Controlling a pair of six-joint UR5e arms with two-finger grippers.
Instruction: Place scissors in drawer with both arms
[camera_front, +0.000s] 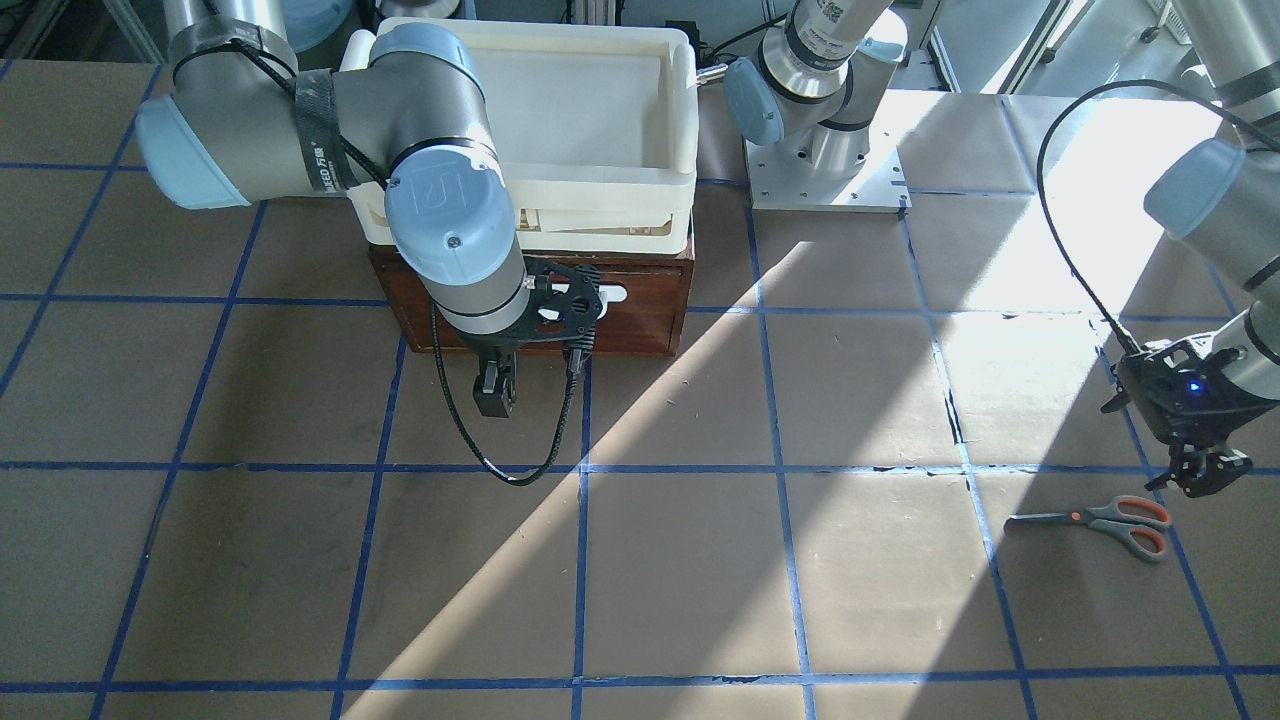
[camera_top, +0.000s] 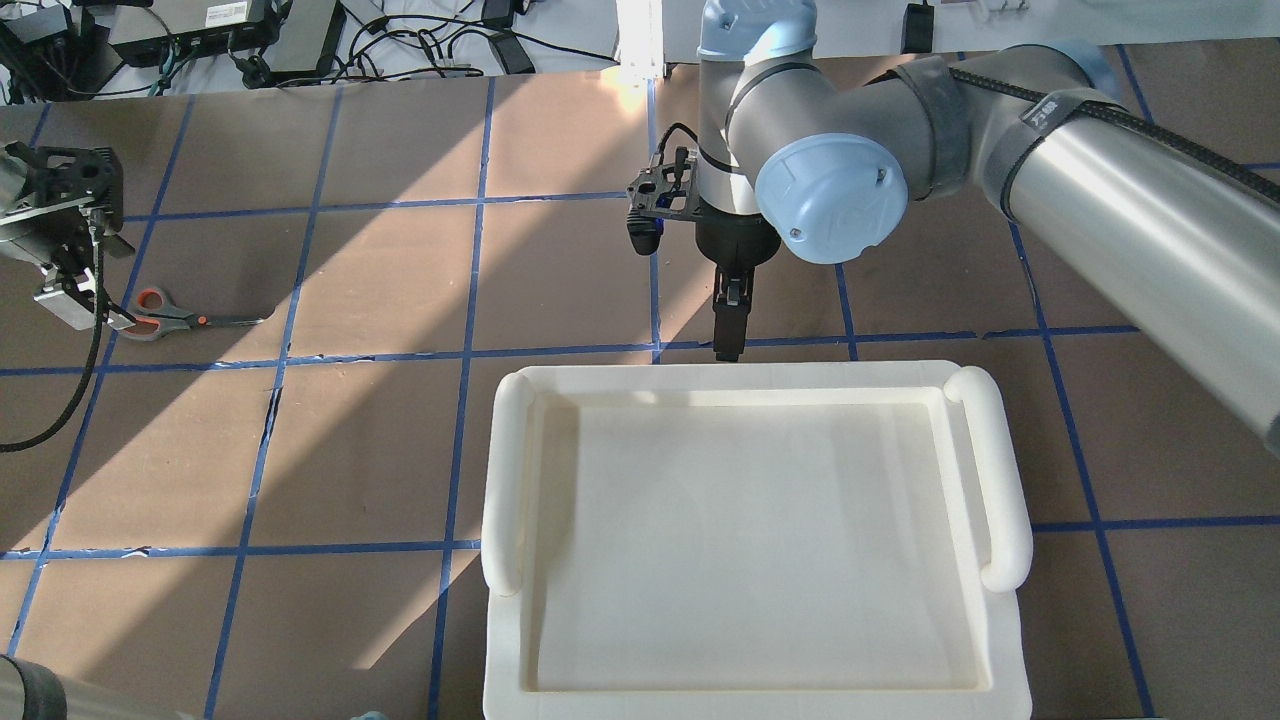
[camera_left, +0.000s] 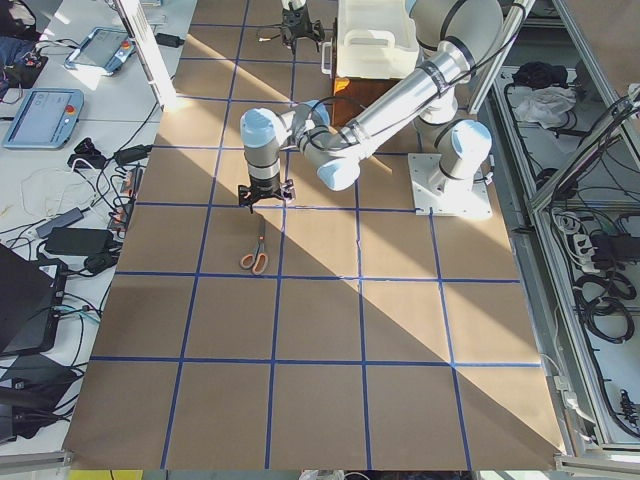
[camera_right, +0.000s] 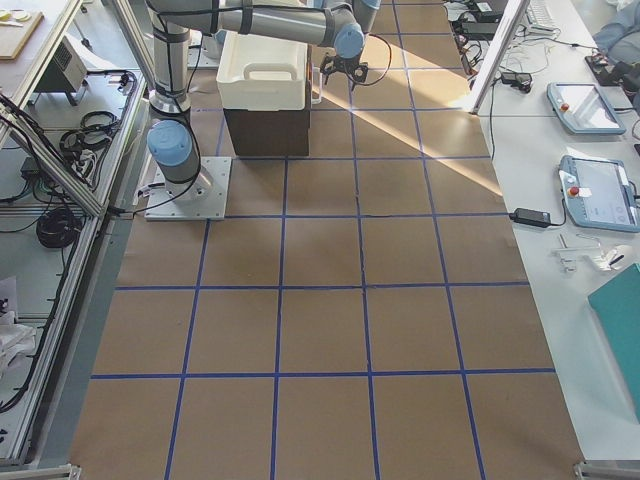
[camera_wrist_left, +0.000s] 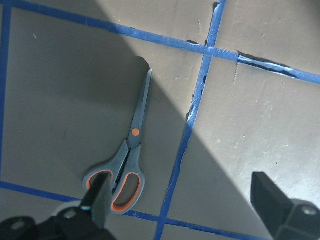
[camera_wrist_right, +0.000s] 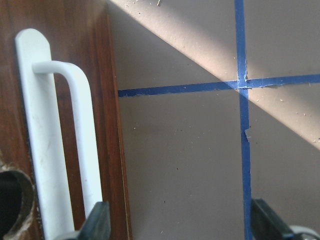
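The scissors (camera_front: 1089, 517) will stay closed and stick out level when I lift them, because both handles meet side (camera_wrist_left: 132, 147) by side below the orange pivot.
The scissors (camera_front: 1100, 519) lie flat on the brown table, blades shut; they also show in the overhead view (camera_top: 170, 319) and the left wrist view (camera_wrist_left: 129, 160). My left gripper (camera_front: 1207, 470) hovers open just above and beside their handles, one finger (camera_wrist_left: 97, 200) over the handle loops, holding nothing. The dark wooden drawer (camera_front: 645, 325) is shut, its white bar handle (camera_wrist_right: 62, 150) facing the table. My right gripper (camera_front: 496, 392) hangs open in front of the drawer front, one finger (camera_wrist_right: 99, 224) close to the handle's end, not gripping it.
A cream plastic tray (camera_top: 510, 470) sits on top of the drawer cabinet. The left arm's base plate (camera_front: 825, 175) is bolted beside it. Blue tape lines grid the table. A black cable (camera_front: 500, 465) loops below my right wrist.
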